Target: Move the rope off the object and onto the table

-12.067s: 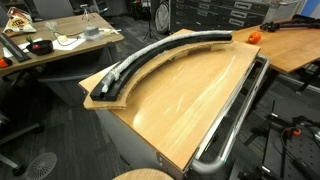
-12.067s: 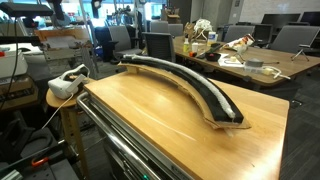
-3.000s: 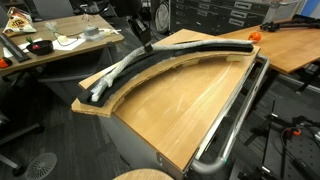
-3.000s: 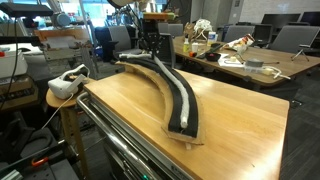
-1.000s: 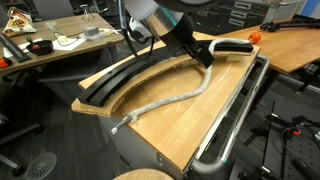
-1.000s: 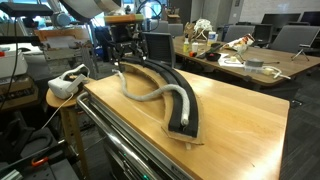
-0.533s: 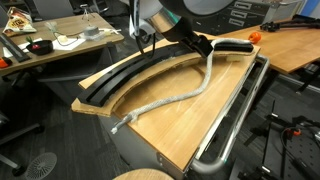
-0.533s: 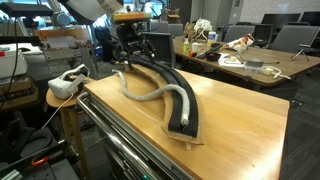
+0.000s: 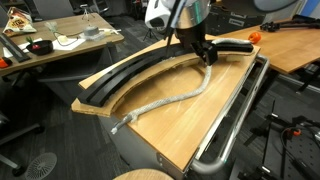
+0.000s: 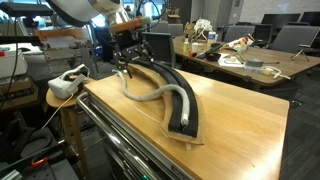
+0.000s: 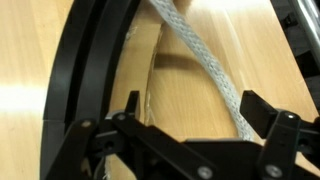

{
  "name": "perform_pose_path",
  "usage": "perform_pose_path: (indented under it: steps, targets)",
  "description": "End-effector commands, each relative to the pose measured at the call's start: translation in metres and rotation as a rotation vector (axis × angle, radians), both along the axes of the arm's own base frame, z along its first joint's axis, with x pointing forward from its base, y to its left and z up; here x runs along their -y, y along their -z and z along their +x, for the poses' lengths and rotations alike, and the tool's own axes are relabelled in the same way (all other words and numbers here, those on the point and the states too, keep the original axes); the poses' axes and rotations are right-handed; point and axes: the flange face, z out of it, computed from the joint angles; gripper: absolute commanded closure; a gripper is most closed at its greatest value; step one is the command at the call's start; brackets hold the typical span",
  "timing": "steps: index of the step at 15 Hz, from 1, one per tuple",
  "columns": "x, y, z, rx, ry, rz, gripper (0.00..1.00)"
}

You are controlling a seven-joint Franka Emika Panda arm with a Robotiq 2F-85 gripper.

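The rope's end (image 10: 185,112) is along the black object's tip, away from where my gripper is hovering. I should back away, go up and move over to that tip (image 10: 183,127).
The pale braided rope (image 9: 165,98) lies on the wooden table (image 9: 190,125) in a loose curve, inside the bend of the long black arc-shaped object (image 9: 130,72). In both exterior views it is off the object (image 10: 180,105) along most of its length (image 10: 150,98). My gripper (image 9: 207,52) hovers over the rope's far end, close to the object's far part (image 10: 125,66). In the wrist view the jaws (image 11: 195,103) are open, and the rope (image 11: 205,62) runs between them on the table (image 11: 185,110), nearer one finger. The object (image 11: 90,60) is beside it.
A shiny metal rail (image 9: 240,110) runs along the table's edge (image 10: 120,150). A cluttered desk (image 9: 50,42) stands beyond the object, and a second desk with an orange item (image 9: 254,36) is near the gripper. A white device (image 10: 65,85) sits on a stand.
The arm has shifted and come down above the rope's far end. The rope now lies mostly on the table, not along the top of the black object as before.
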Motion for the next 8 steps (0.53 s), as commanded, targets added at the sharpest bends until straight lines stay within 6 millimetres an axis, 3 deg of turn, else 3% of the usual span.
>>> perform_pose_path:
  steps: [1,3,4,6,8]
  targets:
    - [0.043,0.008,-0.052,0.101,0.082,0.158,0.00]
    - [0.067,0.019,-0.088,0.160,0.129,0.024,0.00]
    - [0.052,0.021,-0.047,0.081,0.109,0.072,0.00]
    - [0.068,0.028,-0.073,0.106,0.138,0.024,0.00]
    - [0.068,0.026,-0.082,0.116,0.143,0.022,0.00]
